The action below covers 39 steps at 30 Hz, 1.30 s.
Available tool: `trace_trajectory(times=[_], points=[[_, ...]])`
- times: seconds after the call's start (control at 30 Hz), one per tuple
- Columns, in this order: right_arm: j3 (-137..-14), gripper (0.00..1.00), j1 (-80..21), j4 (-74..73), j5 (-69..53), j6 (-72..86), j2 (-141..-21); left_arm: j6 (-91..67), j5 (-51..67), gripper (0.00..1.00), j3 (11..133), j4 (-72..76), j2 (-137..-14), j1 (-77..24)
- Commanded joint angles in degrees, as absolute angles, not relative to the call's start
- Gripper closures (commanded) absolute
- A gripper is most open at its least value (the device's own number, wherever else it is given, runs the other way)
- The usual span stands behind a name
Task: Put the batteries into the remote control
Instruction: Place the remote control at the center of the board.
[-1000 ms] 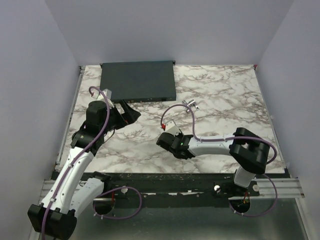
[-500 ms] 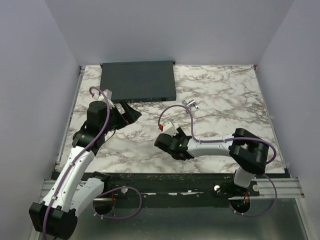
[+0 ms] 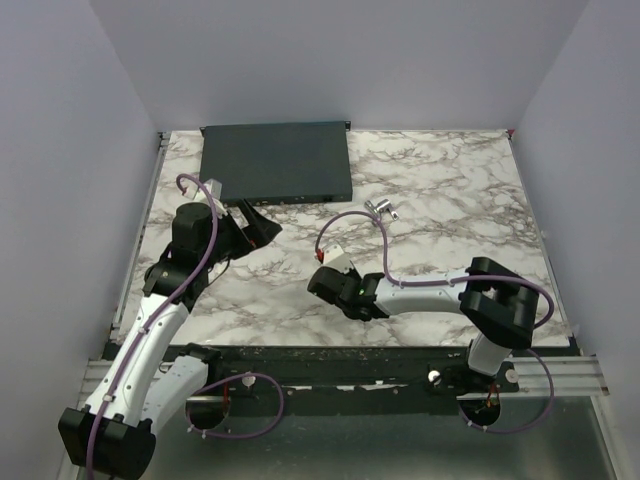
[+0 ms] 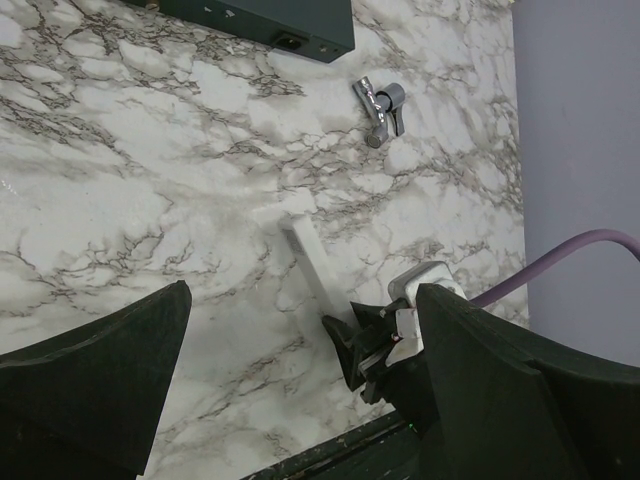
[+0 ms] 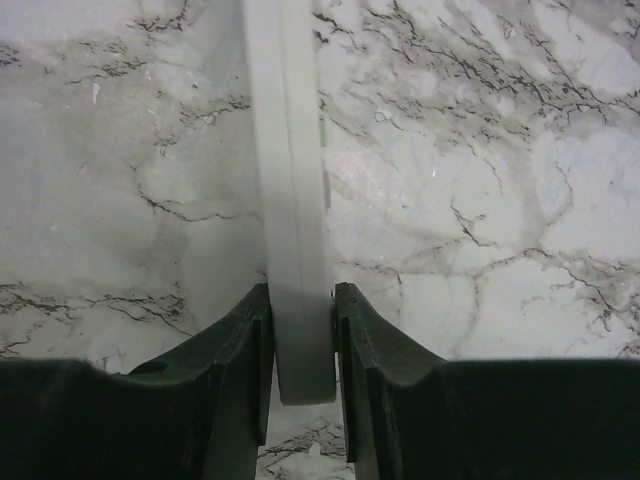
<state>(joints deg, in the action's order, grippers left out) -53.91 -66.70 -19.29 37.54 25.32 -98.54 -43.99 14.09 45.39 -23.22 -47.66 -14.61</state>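
My right gripper's fingers have the remote control standing on its long edge (image 5: pixel 287 170) between them, so next my right gripper regrips its near end (image 5: pixel 304 365) and rolls the remote control flat with the buttons up.
The remote control (image 5: pixel 290 150) is a slim white bar standing on its long edge on the marble, running away from my right gripper (image 5: pixel 302 320). The jaws are shut on its near end, one finger on each flat side. From the left wrist it shows as a white strip (image 4: pixel 315 265) leading up-left from the right gripper (image 4: pixel 352 340). A small chrome tap-like fitting with a grey handle lies on the marble (image 4: pixel 380 108), beyond the right arm. My left gripper (image 3: pixel 255 228) hovers at the left, open and holding nothing (image 4: pixel 300 400).
A large flat dark-grey box (image 3: pixel 277 162) lies along the back of the table (image 4: pixel 260 25). A small white piece (image 4: pixel 270 212) lies at the remote's far end. The black front rail (image 3: pixel 330 360) borders the near edge. A purple cable (image 3: pixel 350 220) loops over the right wrist.
My right gripper has shifted slightly left and toward the near edge, with the remote's end between its jaws. The left arm has not moved.
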Motion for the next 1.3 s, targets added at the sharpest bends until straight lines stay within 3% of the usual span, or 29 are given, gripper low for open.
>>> trace_trajectory(times=[0.0,0.17,0.3,0.4,0.47,0.57,0.67,0.8,0.93,1.27], points=[[-53.31,0.69,-67.24,-18.45,35.66,26.24,-98.42,-44.29,15.03,0.01,44.22,-23.48,-46.4,-14.08],[-55.9,0.69,-67.36,-20.65,36.07,25.31,-100.77,-44.28,15.31,0.02,44.03,-23.45,-46.46,-14.0],[-56.95,0.53,-67.85,-21.34,36.93,24.75,-102.03,-44.24,15.56,0.01,43.86,-23.49,-46.36,-13.94],[-58.09,0.52,-68.53,-22.89,38.39,24.44,-103.52,-44.24,15.56,0.01,43.53,-23.71,-45.93,-13.79],[-59.34,0.55,-69.2,-24.48,40.29,24.94,-105.25,-44.25,15.56,0.01,43.12,-23.77,-45.54,-13.71],[-61.05,0.71,-70.08,-26.33,41.7,25.45,-107.89,-44.51,15.75,0.01,42.38,-23.71,-44.99,-13.54],[-62.69,0.79,-70.71,-28.58,42.92,26.45,-110.02,-44.64,15.89,0.01,42.01,-23.67,-44.48,-13.36],[-66.0,0.81,-70.98,-35.0,47.61,29.46,-113.58,-44.44,16.08,0.01,41.58,-23.76,-43.83,-13.11],[-68.42,0.6,-71.07,-40.86,51.54,31.91,-116.75,-44.3,16.36,0.01,41.25,-23.74,-43.42,-12.59],[-70.46,0.46,-72.1,-42.65,51.67,33.06,-119.79,-44.34,17.14,0.02,40.95,-24.08,-42.31,-11.18]])
